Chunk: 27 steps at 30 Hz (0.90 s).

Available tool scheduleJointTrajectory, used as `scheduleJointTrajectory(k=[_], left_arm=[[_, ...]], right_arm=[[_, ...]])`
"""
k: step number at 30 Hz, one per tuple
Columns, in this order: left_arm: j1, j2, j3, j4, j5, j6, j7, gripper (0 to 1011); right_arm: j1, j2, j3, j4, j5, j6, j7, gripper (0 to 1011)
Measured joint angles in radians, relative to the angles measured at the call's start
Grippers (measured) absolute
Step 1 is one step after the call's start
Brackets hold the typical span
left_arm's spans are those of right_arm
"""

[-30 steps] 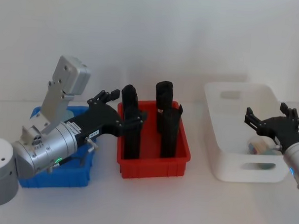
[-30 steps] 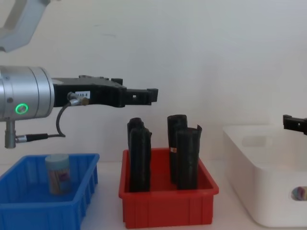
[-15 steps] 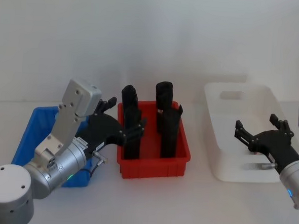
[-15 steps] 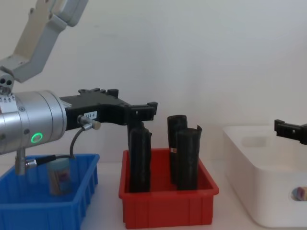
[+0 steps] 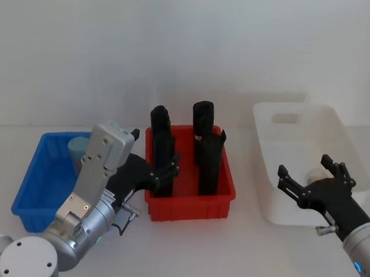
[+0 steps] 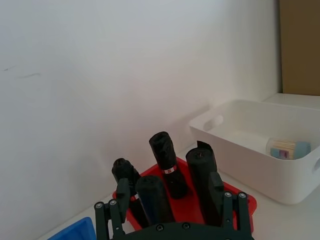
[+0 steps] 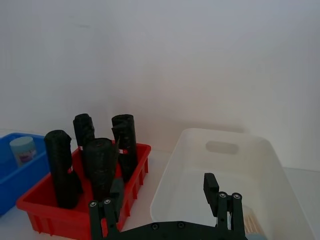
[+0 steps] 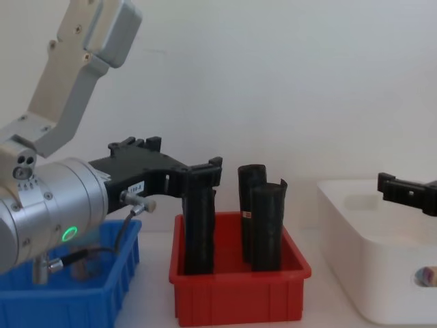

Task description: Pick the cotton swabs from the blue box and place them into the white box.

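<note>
The tall black roll (image 8: 267, 229) is standing straight, with just a loose corner at its top (image 8: 283, 184), so I expect it to stay wound and straight when I raise it.
One tub of cotton swabs (image 5: 79, 149) with a pale blue lid stands at the far side of the blue box (image 5: 36, 189); it also appears in the right wrist view (image 7: 22, 149). Another cotton swab tub (image 6: 290, 149) lies on its side in the white box (image 5: 299, 123). My left gripper (image 5: 164, 172) is open and empty, above the rims of the blue box and the red bin, level with the tops of the left rolls and pointing at them. My right gripper (image 5: 308, 173) is open and empty over the white box's near rim.
A red bin (image 5: 190, 205) with several tall black rolls (image 5: 209, 156) stands between the two boxes. A white wall runs close behind all three. Bare tabletop lies in front of the bins, partly taken up by my two arms.
The right arm has drawn back toward me, and the left gripper has moved lower. The left gripper is still between the blue box and the red bin; the right gripper came lower and left above the white box, toward the red bin.
</note>
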Motion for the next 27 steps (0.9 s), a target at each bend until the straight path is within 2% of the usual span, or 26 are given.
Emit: scheduleJointTrajectory(k=[3,9,27], left_arm=[[0.012,-0.003,0.01,-0.003,0.012,-0.016,0.035,1004],[0.021,-0.005,0.016,-0.005,0.019,-0.027,0.058,1004],[0.021,-0.005,0.017,-0.005,0.02,-0.029,0.061,1004]], right_arm=[[-0.031,0.004,0.0,-0.036,0.003,-0.004,0.008,1002],[-0.056,0.008,0.0,-0.064,0.006,-0.008,0.015,1002],[-0.062,0.007,0.0,-0.071,0.007,-0.008,0.016,1002]])
